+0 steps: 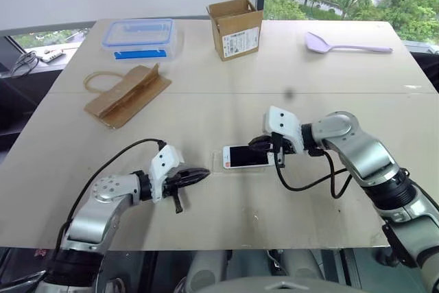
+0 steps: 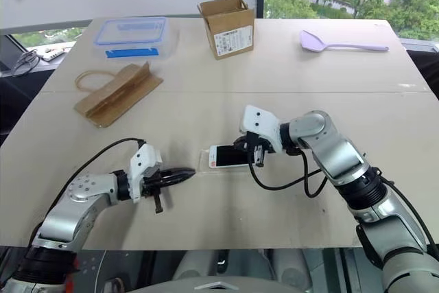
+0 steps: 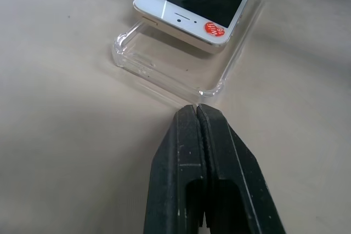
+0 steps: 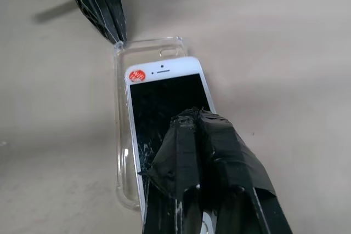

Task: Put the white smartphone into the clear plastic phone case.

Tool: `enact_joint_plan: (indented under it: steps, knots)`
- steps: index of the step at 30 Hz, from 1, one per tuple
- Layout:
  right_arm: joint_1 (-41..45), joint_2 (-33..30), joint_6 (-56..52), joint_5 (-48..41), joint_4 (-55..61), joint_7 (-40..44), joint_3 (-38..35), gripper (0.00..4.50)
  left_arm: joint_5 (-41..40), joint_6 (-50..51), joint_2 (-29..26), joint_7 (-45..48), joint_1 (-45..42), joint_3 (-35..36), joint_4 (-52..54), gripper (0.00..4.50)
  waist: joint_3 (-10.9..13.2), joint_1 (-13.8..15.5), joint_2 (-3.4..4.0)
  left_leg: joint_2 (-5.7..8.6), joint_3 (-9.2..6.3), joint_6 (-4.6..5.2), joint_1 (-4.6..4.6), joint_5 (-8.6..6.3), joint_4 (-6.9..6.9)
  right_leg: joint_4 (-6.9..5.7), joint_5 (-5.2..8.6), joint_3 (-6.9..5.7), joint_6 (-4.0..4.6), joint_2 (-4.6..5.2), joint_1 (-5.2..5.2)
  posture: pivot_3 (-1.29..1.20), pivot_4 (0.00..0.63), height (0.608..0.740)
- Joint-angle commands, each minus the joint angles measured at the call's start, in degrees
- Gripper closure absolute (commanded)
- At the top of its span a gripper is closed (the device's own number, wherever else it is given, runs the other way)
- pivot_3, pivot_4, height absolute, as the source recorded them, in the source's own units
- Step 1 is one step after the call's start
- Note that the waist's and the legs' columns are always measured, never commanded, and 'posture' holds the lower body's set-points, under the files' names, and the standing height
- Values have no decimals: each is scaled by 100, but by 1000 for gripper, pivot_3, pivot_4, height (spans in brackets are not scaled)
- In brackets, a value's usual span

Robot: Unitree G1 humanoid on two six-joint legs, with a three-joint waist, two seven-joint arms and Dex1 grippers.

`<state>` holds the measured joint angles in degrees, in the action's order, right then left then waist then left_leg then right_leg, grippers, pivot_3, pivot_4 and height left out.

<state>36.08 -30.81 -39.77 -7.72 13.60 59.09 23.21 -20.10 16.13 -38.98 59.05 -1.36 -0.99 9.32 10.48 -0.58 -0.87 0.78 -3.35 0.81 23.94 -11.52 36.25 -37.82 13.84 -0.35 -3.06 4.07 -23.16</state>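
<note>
The robot's right gripper should move off the screen and push from the home-button end, because the smartphone's red-sticker end [image 4: 163, 70] stops short of the case's end.
The white smartphone [image 1: 243, 156] lies screen up on the clear plastic phone case [image 3: 159, 75] near the table's middle front. Its end with a red sticker [image 3: 214, 29] stops short of the case's end wall and looks slightly raised above the case floor. My left gripper [image 3: 196, 108] is shut with nothing in it, its tips at a corner of the case. My right gripper [image 4: 189, 114], wrapped in black tape, is shut and holds nothing; its tips lie on the dark screen [image 4: 164, 97]. The home-button end of the phone is hidden behind the right fingers.
At the back of the table stand a blue-lidded clear box [image 1: 138, 38] and an open cardboard box [image 1: 235, 27]. A brown paper bag [image 1: 127, 94] lies at the left and a lilac spatula [image 1: 346, 46] at the far right. The table's front edge [image 1: 226, 246] is close.
</note>
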Motion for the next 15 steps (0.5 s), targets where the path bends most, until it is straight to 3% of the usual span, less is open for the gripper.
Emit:
enact_joint_plan:
  steps: [1, 7, 15]
  knots:
    - [-32, -96, 21, 18, 304, -158, -139, 4500, -12, 75, 169, -7, -196, -249, 95, 4480, 0, -3, -1, 1, 0, 0, 0, 0, 1, 0, 0, 0, 0, 1, 1, 0, 150, 740]
    - [213, -17, 350, 416, -228, -573, -39, 4500, -31, 138, 345, 25, -415, -460, 109, 4480, 0, -39, -1, -1, 1, 0, 0, 0, 2, -1, 0, 1, -1, -4, 0, 0, 150, 740]
    - [984, 420, 1555, 1201, -2123, -762, 399, 4500, 67, 33, 441, -16, -587, -519, -135, 4480, -1, -34, -2, 2, 5, 0, 0, 1, 2, -3, -1, 1, -1, -7, -3, 0, 150, 740]
